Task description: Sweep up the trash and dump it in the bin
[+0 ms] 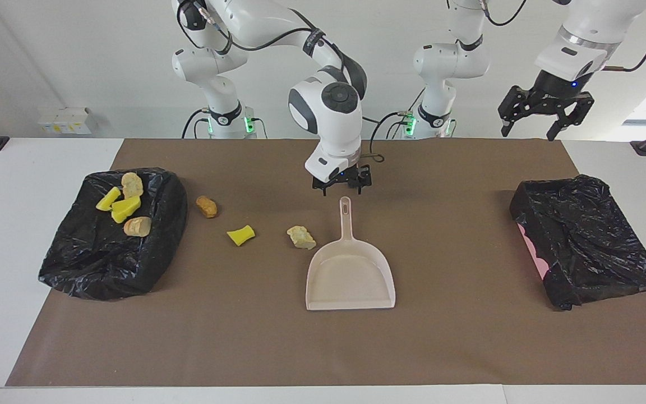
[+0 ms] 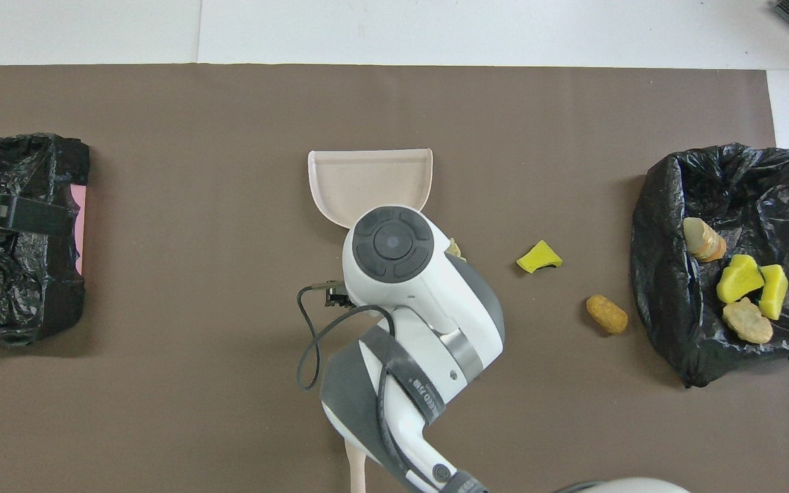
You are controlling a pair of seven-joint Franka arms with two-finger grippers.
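Note:
I should keep pulling back until my right gripper's open fingers, which are across the narrow way of the brush's beige handle [image 2: 355, 457], close on the handle [image 2: 357, 475].
The beige dustpan [image 1: 350, 275] lies flat mid-mat with its handle toward the robots; it also shows in the overhead view [image 2: 369, 181]. My right gripper [image 1: 341, 189] is open and empty, just above the handle's tip. Three trash pieces lie on the mat toward the right arm's end: a beige chunk [image 1: 301, 237] beside the pan, a yellow piece [image 1: 241, 235] and an orange-brown nugget [image 1: 207, 206]. Several more yellow and beige pieces [image 1: 126, 208] lie in the black-bagged bin [image 1: 160, 185] at that end. My left gripper [image 1: 530, 130] is open, held high over the left arm's end.
A second black-bagged bin [image 1: 581, 241] stands at the left arm's end. The brush's beige handle [image 2: 355, 465] pokes out from under the right arm, nearer to the robots than the dustpan. A brown mat [image 1: 323, 348] covers the table.

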